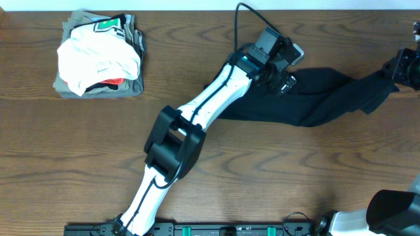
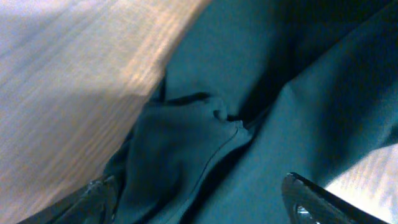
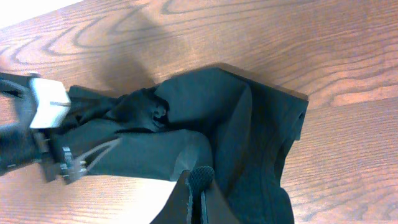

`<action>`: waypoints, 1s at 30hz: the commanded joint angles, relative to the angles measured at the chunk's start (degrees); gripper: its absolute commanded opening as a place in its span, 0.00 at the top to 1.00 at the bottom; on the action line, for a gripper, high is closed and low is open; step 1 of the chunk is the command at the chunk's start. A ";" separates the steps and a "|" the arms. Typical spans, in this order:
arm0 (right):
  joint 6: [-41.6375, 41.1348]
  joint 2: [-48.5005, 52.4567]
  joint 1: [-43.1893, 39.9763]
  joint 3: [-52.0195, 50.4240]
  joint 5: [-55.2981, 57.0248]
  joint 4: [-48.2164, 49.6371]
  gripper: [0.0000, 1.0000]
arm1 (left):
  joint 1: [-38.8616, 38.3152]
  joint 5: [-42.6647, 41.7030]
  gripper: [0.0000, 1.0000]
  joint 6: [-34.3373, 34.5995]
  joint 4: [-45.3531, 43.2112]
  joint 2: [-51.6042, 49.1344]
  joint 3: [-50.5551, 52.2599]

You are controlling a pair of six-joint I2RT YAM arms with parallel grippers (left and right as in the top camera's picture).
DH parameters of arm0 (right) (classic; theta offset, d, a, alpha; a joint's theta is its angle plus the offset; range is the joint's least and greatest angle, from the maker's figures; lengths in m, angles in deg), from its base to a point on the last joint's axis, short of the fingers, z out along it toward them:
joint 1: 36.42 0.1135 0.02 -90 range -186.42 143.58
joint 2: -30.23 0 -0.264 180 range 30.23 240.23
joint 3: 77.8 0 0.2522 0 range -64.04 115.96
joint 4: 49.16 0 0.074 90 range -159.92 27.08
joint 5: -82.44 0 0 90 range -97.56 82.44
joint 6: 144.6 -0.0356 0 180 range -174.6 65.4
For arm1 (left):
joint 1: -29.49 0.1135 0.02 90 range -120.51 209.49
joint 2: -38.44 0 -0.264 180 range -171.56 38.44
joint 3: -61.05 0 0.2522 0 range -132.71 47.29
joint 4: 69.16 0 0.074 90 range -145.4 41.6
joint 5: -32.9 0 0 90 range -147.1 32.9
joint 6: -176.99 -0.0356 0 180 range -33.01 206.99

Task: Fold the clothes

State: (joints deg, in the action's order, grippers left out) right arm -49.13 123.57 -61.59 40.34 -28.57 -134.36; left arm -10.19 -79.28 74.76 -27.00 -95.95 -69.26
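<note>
The crumpled fold (image 2: pixel 189 140) rises in loose ridges, so my left gripper will pinch just a small tuft of it, and the rest of the black shirt (image 2: pixel 311 118) will stretch away toward my right gripper when I lift it.
The black shirt (image 1: pixel 315 98) lies bunched and stretched out across the wooden table (image 1: pixel 275 170) at the right back. My left gripper (image 1: pixel 283 78) hangs over the shirt's left end with its jaws wide open. In the left wrist view a crumpled fold of the shirt (image 2: pixel 186 143) lies between the spread fingers (image 2: pixel 314 202), not gripped. My right gripper (image 1: pixel 400 71) is at the far right edge, shut on the shirt's other end. In the right wrist view the fingertips (image 3: pixel 200 179) press together on a lifted edge of the shirt (image 3: pixel 249 124).
A pile of other clothes sits at the back left: a white garment (image 1: pixel 98 56) with green and red print on top of grey-olive ones (image 1: pixel 134 84). The left arm (image 1: pixel 197 111) reaches diagonally across the table's middle. The right arm's base (image 1: pixel 394 210) is at the front right corner.
</note>
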 commanded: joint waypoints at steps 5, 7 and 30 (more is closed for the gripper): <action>0.83 -0.42 0.48 -0.15 -0.20 -0.31 0.99 | -1.07 -1.09 0.08 0.57 -6.58 -4.94 0.26; 0.85 -0.42 0.48 -0.15 -0.20 -0.35 0.99 | -1.07 -0.35 0.08 1.46 -8.35 -5.75 0.26; 1.07 -0.42 0.48 -0.15 0.24 -1.03 0.99 | -2.58 5.70 0.57 9.92 -18.60 -11.37 0.26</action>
State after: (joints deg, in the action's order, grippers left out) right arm -48.93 123.57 -61.59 40.34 -28.38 -135.27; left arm -12.11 -76.57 83.59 -45.23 -106.55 -69.24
